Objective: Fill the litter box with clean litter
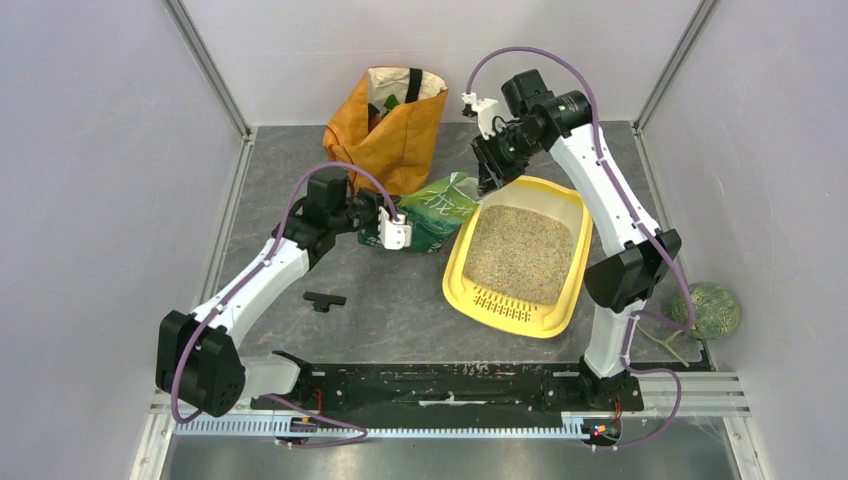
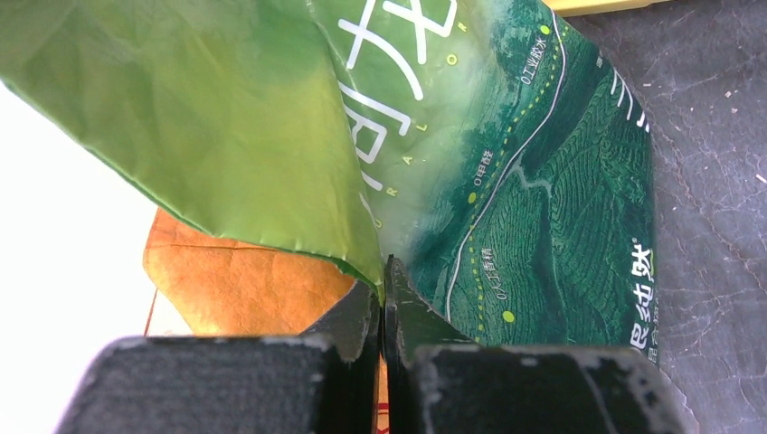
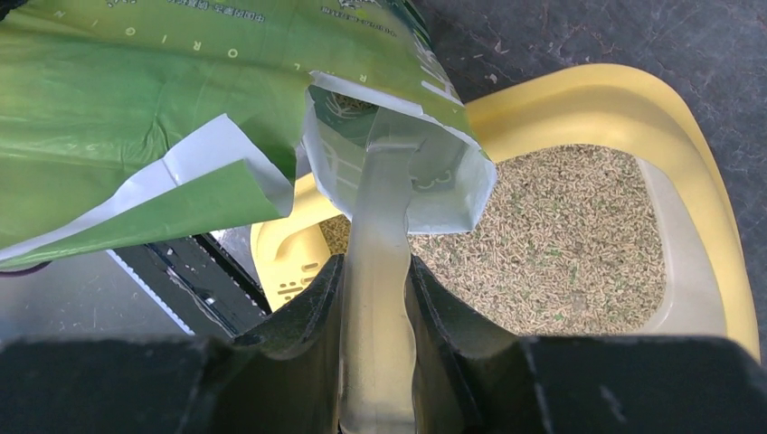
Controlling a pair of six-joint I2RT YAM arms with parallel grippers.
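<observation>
Most of the pale handle (image 3: pixel 383 203) is outside the green bag's opening. Next, my right gripper pushes the handle further into the bag (image 3: pixel 351 105) before it pulls litter out.
The yellow litter box (image 1: pixel 573 262) lies at centre right, its floor covered with beige clean litter (image 1: pixel 520 252). The green printed bag (image 1: pixel 432 212) lies to its left, its open mouth (image 3: pixel 398 172) over the box's far rim (image 3: pixel 651 117). My left gripper (image 1: pixel 398 225) is shut on a fold of the bag (image 2: pixel 506 181), the fingertips (image 2: pixel 398 289) pinching the green film. My right gripper (image 1: pixel 490 170) hangs over the box's far corner, shut on a pale translucent handle (image 3: pixel 380 271) that runs into the bag's mouth. What sits at the handle's far end is hidden. Litter (image 3: pixel 561 244) shows below.
An orange shopping bag (image 1: pixel 395 130) stands behind the green bag, and shows in the left wrist view as orange paper (image 2: pixel 244 280). A small black T-shaped piece (image 1: pixel 323 299) lies on the grey tabletop near the left arm. A green round object (image 1: pixel 712 308) sits at the right edge.
</observation>
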